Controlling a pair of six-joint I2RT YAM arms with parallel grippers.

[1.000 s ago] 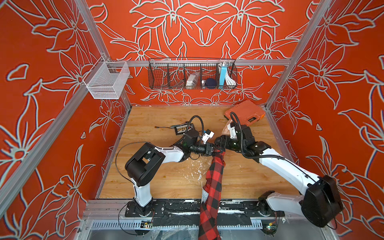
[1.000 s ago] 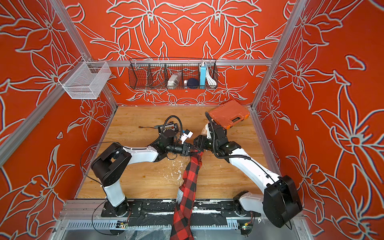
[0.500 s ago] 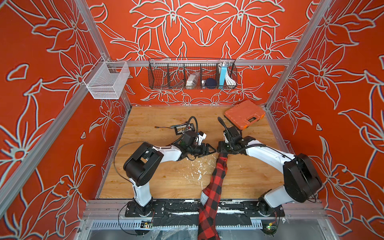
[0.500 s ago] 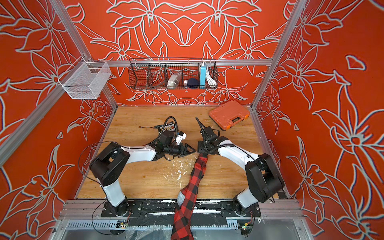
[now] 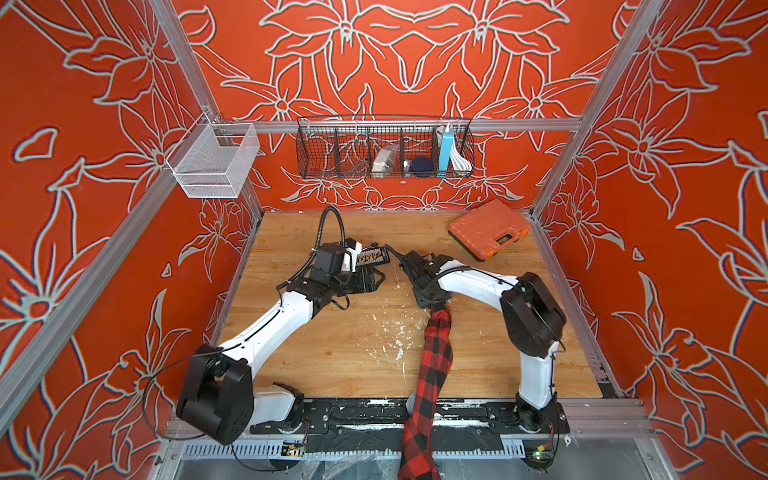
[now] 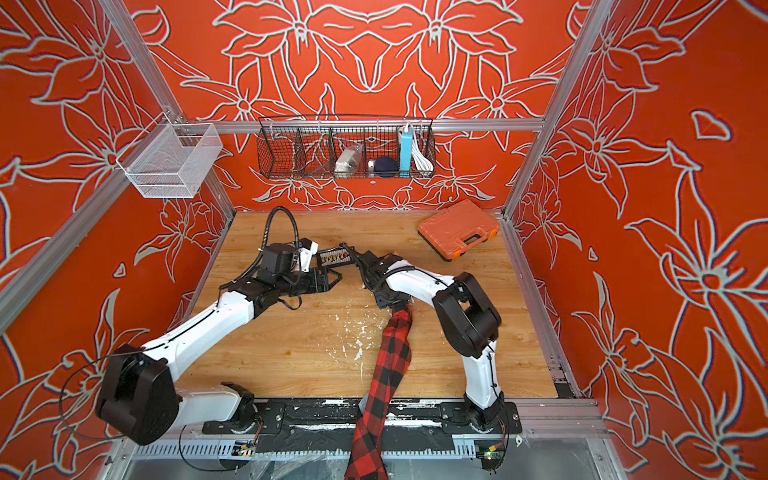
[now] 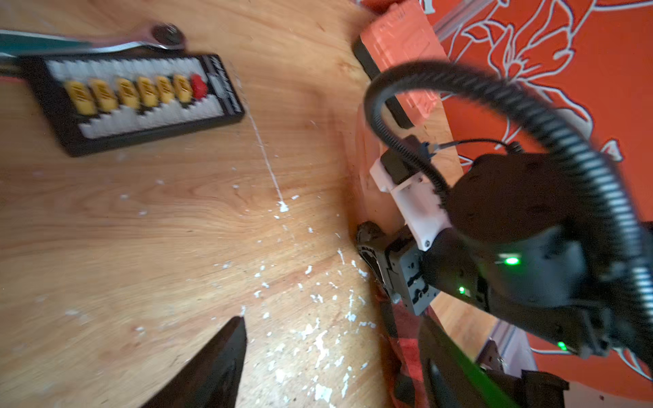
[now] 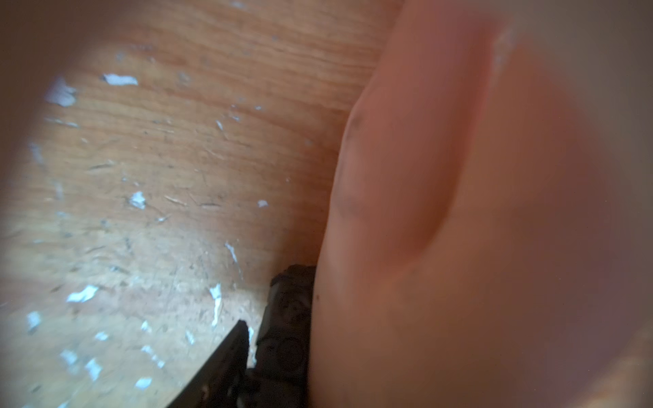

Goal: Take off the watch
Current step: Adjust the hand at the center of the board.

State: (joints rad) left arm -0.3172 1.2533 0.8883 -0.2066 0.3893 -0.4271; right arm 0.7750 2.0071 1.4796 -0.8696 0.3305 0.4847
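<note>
The wrist [image 8: 374, 319] lies on edge under my right gripper, so my right gripper should back off and my left gripper should steady the hand [image 8: 401, 176] palm up.
The watch [image 8: 286, 318] is a chunky black piece on the side of a bare wrist [image 8: 441, 219]. It also shows as a dark lump [image 7: 369, 243] in the left wrist view. The arm wears a red-and-black plaid sleeve [image 5: 432, 365] that reaches in from the front edge. My right gripper [image 5: 434, 297] sits over the wrist and hides it in both top views. One of its fingers [image 8: 219, 367] lies against the watch's side; the other is hidden behind the wrist. My left gripper [image 5: 372, 280] stands open and holds nothing, a short way left of the wrist.
A black board with yellow connectors [image 5: 371, 257] and a ratchet wrench [image 7: 155, 37] lie just behind the grippers. An orange tool case [image 5: 489, 230] sits at the back right. A black wire basket [image 5: 384, 147] and a white one [image 5: 214, 160] hang on the walls.
My left gripper has opened and drawn back to the left, away from the wrist. The right arm's elbow has swung in and back toward the middle while its gripper stayed at the wrist.
</note>
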